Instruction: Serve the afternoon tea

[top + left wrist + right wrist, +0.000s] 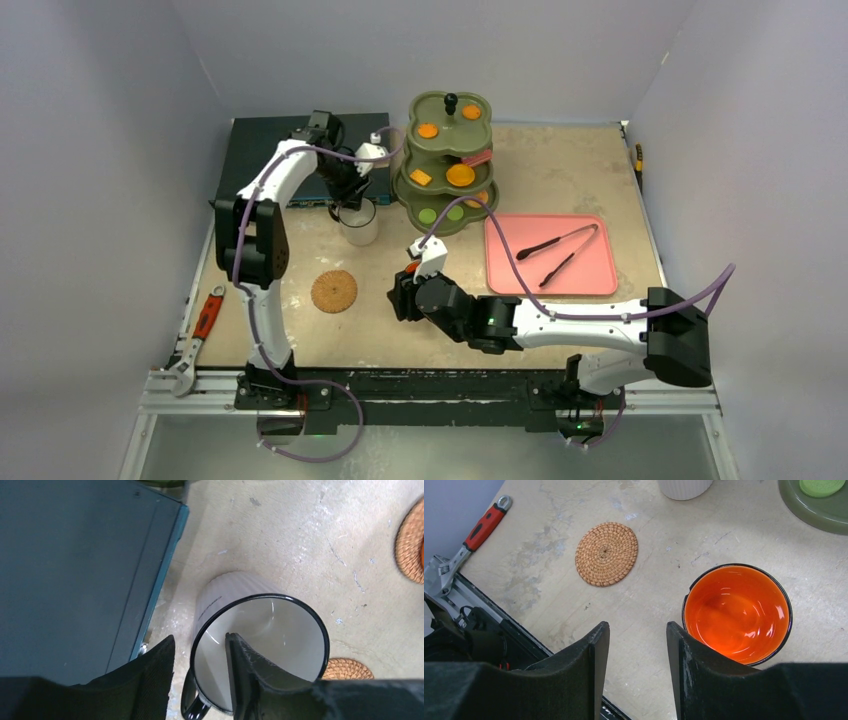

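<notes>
The white mug's handle (193, 702) faces the dark-blue box, so my left gripper should turn the mug, retaking the mug's rim (198, 636), until the mug's handle faces my right gripper.
The white mug (359, 224) with a black rim stands by the dark-blue box. My left gripper (200, 640) is open and straddles the white mug's (260, 630) wall next to its handle, one finger inside and one outside. The orange mug (736, 612) stands just right of my open right gripper (638, 625), outside the jaws. One cork coaster (334, 291) lies bare on the table, also in the right wrist view (606, 553). A second coaster (411, 545) shows at the left wrist view's right edge. The olive three-tier stand (405, 188) holds orange biscuits (460, 175) and green biscuits (427, 215).
A flat dark-blue box (270, 160) lies behind the white mug. A pink tray (600, 275) with black tongs (555, 243) sits on the right. A red-handled wrench (205, 320) lies at the near left edge. White walls close in the table.
</notes>
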Robot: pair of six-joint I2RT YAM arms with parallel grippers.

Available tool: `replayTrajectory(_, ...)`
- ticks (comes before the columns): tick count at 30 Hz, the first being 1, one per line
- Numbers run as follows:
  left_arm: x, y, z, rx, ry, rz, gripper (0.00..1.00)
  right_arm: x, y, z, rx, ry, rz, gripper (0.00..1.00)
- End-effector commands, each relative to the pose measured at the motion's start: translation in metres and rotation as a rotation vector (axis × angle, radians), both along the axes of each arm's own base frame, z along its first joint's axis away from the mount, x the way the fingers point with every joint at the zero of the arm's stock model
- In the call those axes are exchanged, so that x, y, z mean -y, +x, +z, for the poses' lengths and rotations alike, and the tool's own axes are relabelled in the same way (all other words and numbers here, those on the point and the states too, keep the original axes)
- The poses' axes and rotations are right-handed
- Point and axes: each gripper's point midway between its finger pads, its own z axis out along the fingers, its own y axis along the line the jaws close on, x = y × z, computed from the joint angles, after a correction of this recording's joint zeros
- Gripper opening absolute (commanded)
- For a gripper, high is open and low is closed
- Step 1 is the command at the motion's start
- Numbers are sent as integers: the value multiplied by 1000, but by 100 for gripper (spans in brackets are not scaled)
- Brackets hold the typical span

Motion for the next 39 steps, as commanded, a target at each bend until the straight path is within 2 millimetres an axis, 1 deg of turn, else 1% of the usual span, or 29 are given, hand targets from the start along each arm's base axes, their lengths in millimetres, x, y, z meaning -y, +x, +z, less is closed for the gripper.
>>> replayTrajectory(1, 5, -3, -7, -11, 21, -76, 38, 1, 1, -2, -2, 20, -31, 48)
replayTrajectory(5, 4, -5, -13, -44, 23, -11, 26, 2, 2, -2, -3, 23, -41, 47)
replayTrajectory(7, 3, -13, -13, -73, 14, 42, 21, 2, 3, -2, 1, 19, -43, 46)
replayTrajectory(8, 3, -18, -13, -82, 5, 83, 17, 2, 3, -2, 3, 16, -45, 46)
replayTrajectory(10, -1, -24, -12, -76, -2, 200, 9, 2, 4, -2, 8, 12, -47, 46)
replayTrajectory(14, -14, -35, -6, -51, -40, 493, 6, -2, 6, -2, 19, 8, -44, 45)
replayTrajectory(15, -17, -34, -2, -35, -71, 576, 5, -4, 7, -3, 23, 6, -42, 45)
replayTrajectory(17, -27, -41, 1, -46, -115, 739, 2, -7, 8, -4, 29, -5, -41, 44)
replayTrajectory(18, -32, -41, 2, -47, -143, 820, 2, -8, 9, -5, 34, -12, -40, 44)
replayTrajectory(19, -37, -43, 6, -46, -162, 887, 2, -10, 10, -4, 39, -16, -41, 44)
replayTrajectory(21, -45, -46, 5, -43, -171, 1004, 4, -14, 12, -8, 41, -28, -38, 44)
replayTrajectory(23, -48, -49, 5, -42, -184, 1064, 7, -19, 11, -11, 38, -39, -24, 44)
replayTrajectory(25, -53, -48, 10, -3, -202, 1107, 13, -23, 13, -13, 41, -46, -23, 45)
replayTrajectory(28, -61, -47, 17, 58, -213, 1138, 22, -29, 13, -14, 44, -43, -12, 46)
replayTrajectory(30, -63, -50, 16, 61, -206, 1150, 29, -34, 13, -15, 46, -40, -4, 47)
replayTrajectory(32, -63, -53, 17, 60, -212, 1156, 32, -38, 14, -15, 53, -41, 2, 49)
replayTrajectory(34, -62, -55, 23, 77, -247, 1162, 38, -44, 18, -18, 61, -57, -4, 54)
replayTrajectory(35, -61, -55, 26, 85, -265, 1163, 42, -48, 21, -17, 66, -60, -9, 56)
replayTrajectory(38, -58, -59, 26, 53, -280, 1164, 44, -60, 28, -18, 77, -87, -26, 63)
replayTrajectory(39, -54, -60, 27, 41, -295, 1153, 45, -66, 31, -15, 79, -90, -35, 64)
